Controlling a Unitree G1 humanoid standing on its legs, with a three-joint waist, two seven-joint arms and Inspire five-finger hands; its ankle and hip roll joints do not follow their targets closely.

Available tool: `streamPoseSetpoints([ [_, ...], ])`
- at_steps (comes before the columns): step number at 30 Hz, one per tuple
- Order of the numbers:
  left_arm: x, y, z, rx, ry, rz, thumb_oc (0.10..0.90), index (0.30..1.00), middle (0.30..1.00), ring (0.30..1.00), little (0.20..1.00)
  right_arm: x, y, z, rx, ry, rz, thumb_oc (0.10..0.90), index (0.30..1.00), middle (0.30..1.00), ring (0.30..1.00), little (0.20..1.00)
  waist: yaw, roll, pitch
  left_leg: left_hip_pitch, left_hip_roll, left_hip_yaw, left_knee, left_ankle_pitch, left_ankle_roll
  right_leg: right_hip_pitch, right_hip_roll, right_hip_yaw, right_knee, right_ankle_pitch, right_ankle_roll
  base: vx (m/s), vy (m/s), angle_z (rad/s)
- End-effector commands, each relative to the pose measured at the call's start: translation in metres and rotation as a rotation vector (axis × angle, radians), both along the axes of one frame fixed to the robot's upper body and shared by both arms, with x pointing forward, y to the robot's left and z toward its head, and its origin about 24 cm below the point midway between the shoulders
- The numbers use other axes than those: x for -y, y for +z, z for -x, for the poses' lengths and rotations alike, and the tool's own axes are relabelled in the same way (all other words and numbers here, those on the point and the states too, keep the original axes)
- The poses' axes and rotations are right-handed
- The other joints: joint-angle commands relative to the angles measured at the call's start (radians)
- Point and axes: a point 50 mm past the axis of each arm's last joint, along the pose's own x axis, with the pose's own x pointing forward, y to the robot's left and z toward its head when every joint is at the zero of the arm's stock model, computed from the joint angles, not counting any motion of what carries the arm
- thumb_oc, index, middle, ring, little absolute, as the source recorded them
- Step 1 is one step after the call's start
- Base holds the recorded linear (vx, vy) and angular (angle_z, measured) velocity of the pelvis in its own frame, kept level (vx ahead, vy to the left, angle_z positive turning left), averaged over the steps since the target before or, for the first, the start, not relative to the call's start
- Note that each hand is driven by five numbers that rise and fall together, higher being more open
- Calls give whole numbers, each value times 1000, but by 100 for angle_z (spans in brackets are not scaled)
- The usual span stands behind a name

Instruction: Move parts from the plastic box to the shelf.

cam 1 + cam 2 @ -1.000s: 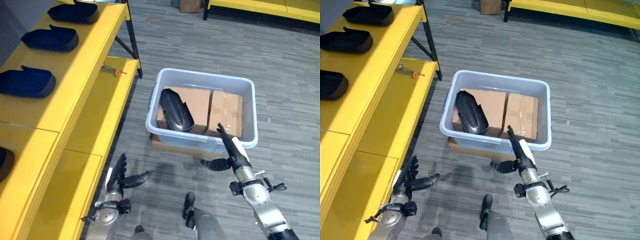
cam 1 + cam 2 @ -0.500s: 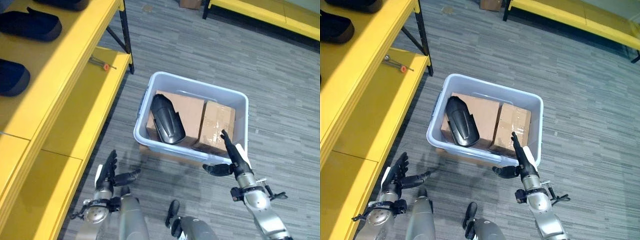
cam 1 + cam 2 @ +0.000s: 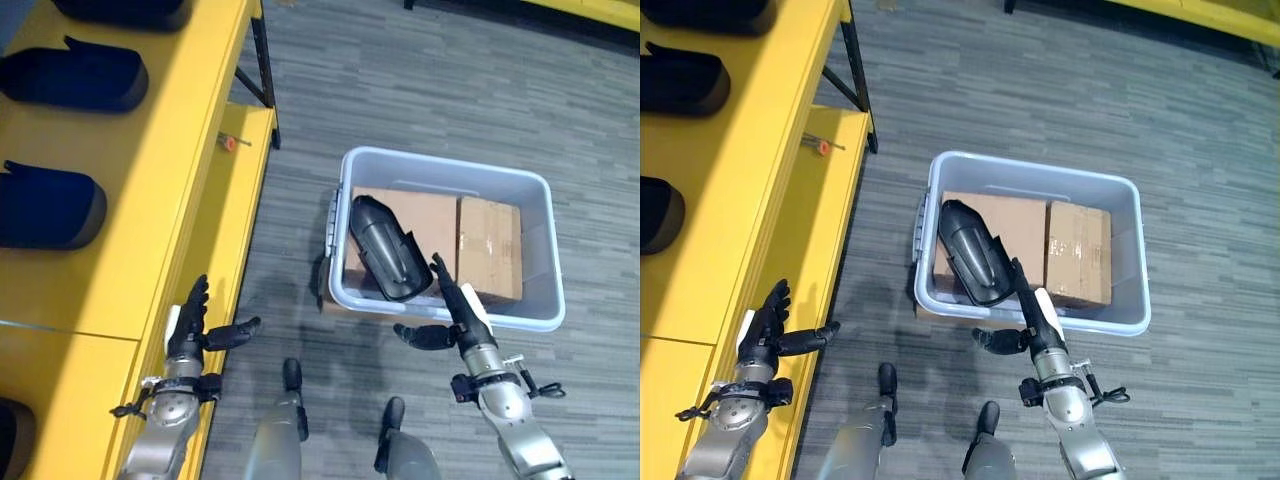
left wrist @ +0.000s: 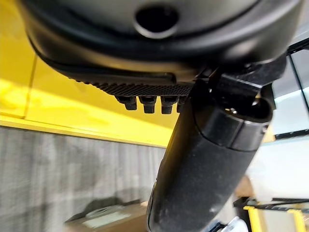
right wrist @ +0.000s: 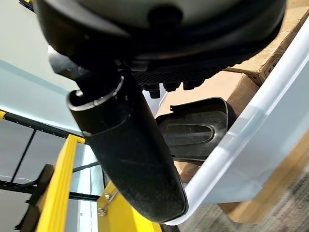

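The black part's shallow side (image 3: 408,296) rests close on the cardboard boxes. I expect the part to be hiding only cardboard under it when I lift it.
A pale plastic box (image 3: 540,315) stands on a cardboard box, with a black curved part (image 3: 388,248) lying on other cardboard boxes (image 3: 487,246) inside it. The same black part (image 5: 195,129) shows past the box's white rim in the right wrist view. My right hand (image 3: 452,308) is open, fingers straight, just outside the box's near wall, close to the part. My left hand (image 3: 190,327) is open too, low beside the front edge of the yellow shelf (image 3: 150,210). Several black parts (image 3: 45,205) lie on the shelf's upper board.
A small tool with an orange tip (image 3: 231,143) lies on the shelf's lower board. The shelf's dark upright (image 3: 266,70) stands beyond the box. Grey carpet floor (image 3: 420,90) stretches around the box on the far and right sides.
The whole picture has shifted, so the camera has moved: the box now shows further right and the shelf takes more of the left. Both hands stay open.
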Motion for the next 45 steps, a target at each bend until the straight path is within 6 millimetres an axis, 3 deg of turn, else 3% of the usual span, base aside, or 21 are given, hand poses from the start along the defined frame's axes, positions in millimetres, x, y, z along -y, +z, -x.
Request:
streamPoseSetpoints([
  [1,9,24,1,152,-34,2,900,1000,1000,1000,1000,17,44,-8,230,-45,52,900,1000,1000,1000,1000,-13,10,-37,78,131,-45,44,-89,-65,-50,-9,-3,35,39,11,-57,-9,0],
  [8,13,32,-5,193,-42,7,900,1000,1000,1000,1000,18,76,-22,365,-39,117,900,1000,1000,1000,1000,-9,13,-1,58,145,-48,23,-54,-84,-88,-7,-12,47,40,4,-57,-52,-1],
  [9,14,34,-7,203,-44,15,900,1000,1000,1000,1000,16,101,-28,464,-19,154,900,1000,1000,1000,1000,0,19,18,50,154,-53,7,-33,-95,-105,-2,-17,52,39,0,-52,-79,8],
  [13,14,35,-6,206,-48,18,900,1000,1000,1000,1000,12,125,-32,557,15,188,900,1000,1000,1000,1000,7,27,36,46,163,-57,-18,-9,-107,-120,6,-25,59,37,-4,-48,-90,7],
  [16,15,38,-8,212,-71,19,900,1000,1000,1000,1000,4,158,-41,667,82,282,900,1000,1000,1000,1000,22,37,56,42,177,-59,-42,17,-123,-138,13,-36,71,30,-8,-53,-118,4],
  [17,16,39,-8,217,-85,20,900,1000,1000,1000,1000,0,176,-45,721,115,358,900,1000,1000,1000,1000,28,44,72,40,185,-60,-53,28,-132,-152,15,-39,93,18,-11,-64,-92,2],
  [18,16,39,-8,219,-85,21,900,1000,1000,1000,1000,0,176,-45,722,115,358,900,1000,1000,1000,1000,27,44,71,37,184,-61,-55,32,-131,-155,15,-40,91,21,-12,-59,-93,0],
  [23,19,47,-12,244,-126,21,900,1000,1000,1000,1000,-1,222,-59,821,132,642,900,1000,1000,1000,1000,51,69,104,19,202,-72,-83,72,-154,-199,22,-57,154,-10,-26,-45,-97,5],
  [34,28,49,-16,260,-176,42,900,1000,1000,1000,1000,12,246,-84,795,53,844,900,1000,1000,1000,1000,67,106,112,-17,224,-80,-132,115,-168,-279,36,-75,207,-32,-39,-17,-75,4],
  [38,32,49,-16,264,-201,55,900,1000,1000,1000,1000,23,257,-100,719,28,1043,900,1000,1000,1000,1000,74,127,112,-64,227,-77,-146,131,-170,-353,29,-81,232,-30,-40,-14,-34,-2],
  [45,33,48,-16,265,-203,59,900,1000,1000,1000,1000,38,262,-112,627,-9,1137,900,1000,1000,1000,1000,78,143,112,-104,221,-76,-152,140,-171,-407,18,-86,253,-26,-39,5,-10,3],
])
